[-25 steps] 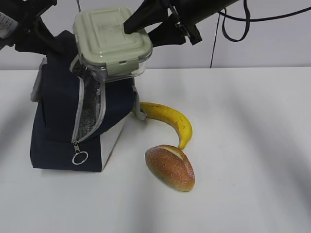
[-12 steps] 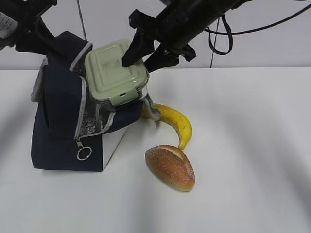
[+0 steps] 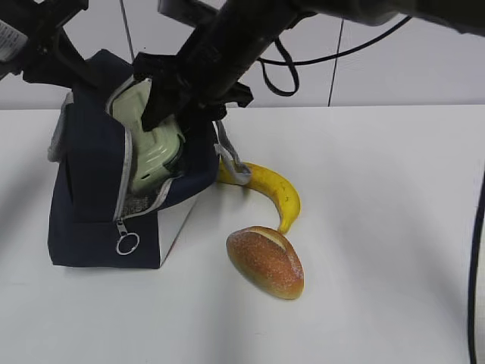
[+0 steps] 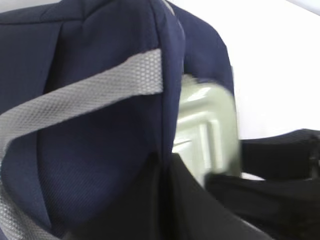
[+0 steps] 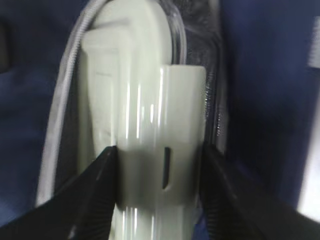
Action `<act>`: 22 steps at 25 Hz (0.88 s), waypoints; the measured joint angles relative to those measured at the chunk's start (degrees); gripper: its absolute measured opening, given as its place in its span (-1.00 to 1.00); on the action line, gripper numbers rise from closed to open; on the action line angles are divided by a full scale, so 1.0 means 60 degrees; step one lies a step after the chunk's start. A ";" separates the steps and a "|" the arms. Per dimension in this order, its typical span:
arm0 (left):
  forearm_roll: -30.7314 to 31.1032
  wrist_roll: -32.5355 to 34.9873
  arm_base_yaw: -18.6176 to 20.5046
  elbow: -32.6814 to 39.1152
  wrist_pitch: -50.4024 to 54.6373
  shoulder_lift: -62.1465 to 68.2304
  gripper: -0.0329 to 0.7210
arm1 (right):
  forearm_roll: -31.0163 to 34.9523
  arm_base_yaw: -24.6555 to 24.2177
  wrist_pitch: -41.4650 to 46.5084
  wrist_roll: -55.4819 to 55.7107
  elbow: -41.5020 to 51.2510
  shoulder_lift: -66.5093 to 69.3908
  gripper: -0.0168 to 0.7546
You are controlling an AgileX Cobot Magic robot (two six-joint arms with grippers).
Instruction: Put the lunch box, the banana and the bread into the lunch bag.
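My right gripper is lowering the lunch box (image 3: 154,148), which stands on edge between the lunch bag's spread zipper edges (image 3: 138,203). It should keep going down until the lunch box rests deep inside, then let go.
The navy lunch bag (image 3: 87,197) stands at the left with its zipper open. My right gripper (image 3: 163,102) is shut on the green-lidded lunch box (image 3: 155,152), which is tilted on edge and partly inside the bag's opening. In the right wrist view my gripper (image 5: 160,175) clamps the lunch box (image 5: 145,90) at its lid clip, with the bag (image 5: 270,100) around it. My left gripper (image 3: 64,64) pinches the bag's top edge; in its wrist view the gripper (image 4: 165,172) is shut on the bag's fabric (image 4: 100,165), with the lunch box (image 4: 207,130) behind. The banana (image 3: 265,186) and the bread (image 3: 265,262) lie on the table to the bag's right.
The ring zipper pull (image 3: 126,244) hangs at the bag's front lower corner. A grey webbing handle (image 3: 231,163) droops over the banana's stem end. A black cable (image 3: 333,61) hangs against the back wall. The white table (image 3: 394,227) stretches to the right.
My right gripper has carried the lunch box down and to the left, from above the bag into its opening, and tipped it on edge. The left gripper, banana and bread have stayed put.
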 joint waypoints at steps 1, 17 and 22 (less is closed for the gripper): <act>0.0023 0.0000 0.0000 0.0000 0.0020 0.0000 -0.92 | -0.0104 0.0122 0.0016 0.0130 -0.0217 0.0172 -0.05; 0.0916 0.0000 0.0008 0.0000 -0.0098 0.0000 -0.92 | 0.0280 0.0781 -0.0791 0.0785 -0.1407 0.1968 -0.05; 0.1158 0.0000 0.0008 0.0000 -0.0114 0.0000 -0.92 | 0.0622 0.0842 -0.1199 0.0652 -0.1423 0.2362 -0.05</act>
